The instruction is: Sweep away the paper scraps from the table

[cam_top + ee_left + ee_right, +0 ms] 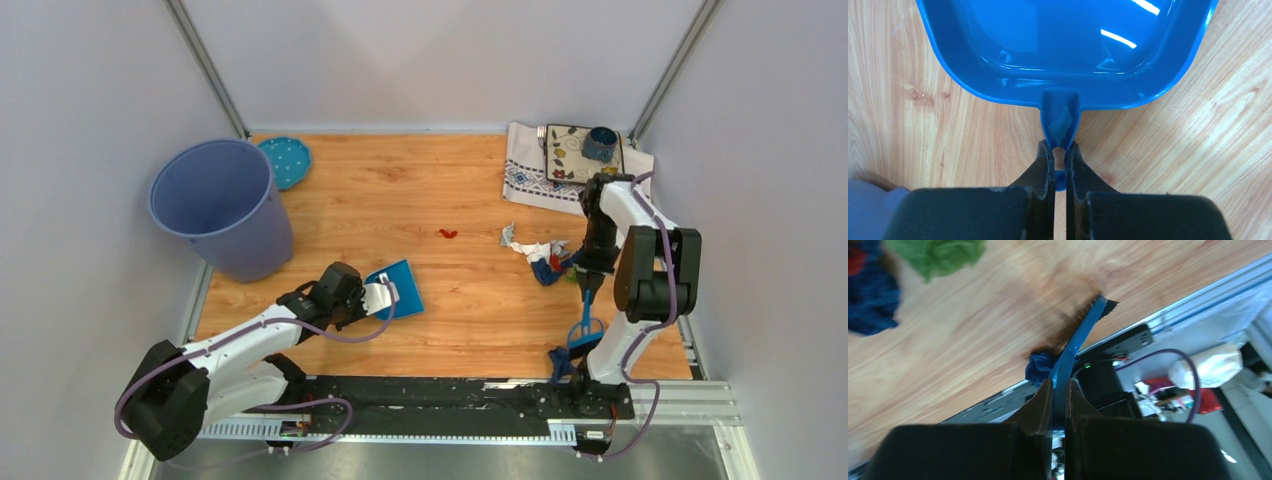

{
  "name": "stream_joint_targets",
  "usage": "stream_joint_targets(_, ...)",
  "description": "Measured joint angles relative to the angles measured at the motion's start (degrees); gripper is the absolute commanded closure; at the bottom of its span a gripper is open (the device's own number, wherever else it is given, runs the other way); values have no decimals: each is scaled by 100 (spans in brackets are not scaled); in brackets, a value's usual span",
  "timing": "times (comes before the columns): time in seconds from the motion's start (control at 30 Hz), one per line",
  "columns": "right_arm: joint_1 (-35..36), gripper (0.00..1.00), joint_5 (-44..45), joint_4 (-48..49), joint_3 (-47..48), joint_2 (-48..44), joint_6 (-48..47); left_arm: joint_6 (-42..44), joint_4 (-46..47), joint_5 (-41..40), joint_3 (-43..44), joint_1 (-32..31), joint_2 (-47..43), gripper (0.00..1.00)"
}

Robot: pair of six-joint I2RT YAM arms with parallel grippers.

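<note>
The blue scrap (558,364) lies at the near edge of the table by the black bar, so my right gripper should turn the brush and sweep the scrap across toward the blue dustpan (404,290).
On the table (470,190) a red scrap (448,233) lies alone, left of a pile of paper scraps (538,258) in white, dark blue, red and green. My left gripper (375,298) is shut on the handle (1060,120) of a blue dustpan (399,287), which is held up above the wood. The right gripper (588,272) is shut on a blue brush (585,335), whose head points toward the near edge. In the right wrist view, green (938,255) and dark blue (868,300) scraps lie beyond the brush (1078,335), and a blue scrap (1040,367) sits beside it.
A tall blue-purple bucket (220,205) stands at the far left with a teal dotted plate (287,160) behind it. A patterned white cloth (528,180) at the back right carries a decorated tile and a blue cup (600,143). A black rail (450,395) runs along the near edge.
</note>
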Motion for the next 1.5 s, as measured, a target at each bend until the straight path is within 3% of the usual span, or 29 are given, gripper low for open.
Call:
stream_joint_targets(0.13,87,100,-682,-227,654,0,472,0,-2,9,0,0,0,100)
stream_joint_targets(0.37,1244,100,-2057,275,1471,-129,1502,7,2,20,-4,0,0,100)
stream_joint_targets(0.47,1648,100,-1912,166,2579,160,1506,15,13,28,-22,0,-28,100)
stream_joint_targets(0.57,1871,100,-1381,772,3637,245,1272,17,11,55,-33,0,-55,100)
stream_joint_targets(0.63,1941,100,-1147,990,3429,-177,1244,22,4,87,-39,0,-70,100)
stream_joint_targets(0.77,1945,100,-1294,905,1773,-1453,1202,24,2,107,-42,0,-76,100)
stream_joint_targets(0.9,1915,100,-1434,619,785,-2044,1172,24,0,120,-44,0,-85,100)
stream_joint_targets(1.17,1565,100,-946,660,-192,-3206,981,22,-7,214,-76,0,-149,100)
stream_joint_targets(1.3,1537,100,-273,573,-476,-3268,868,24,-4,273,-81,0,-160,100)
stream_joint_targets(1.5,1281,100,-44,588,-476,-3276,540,24,11,350,-90,0,-164,100)
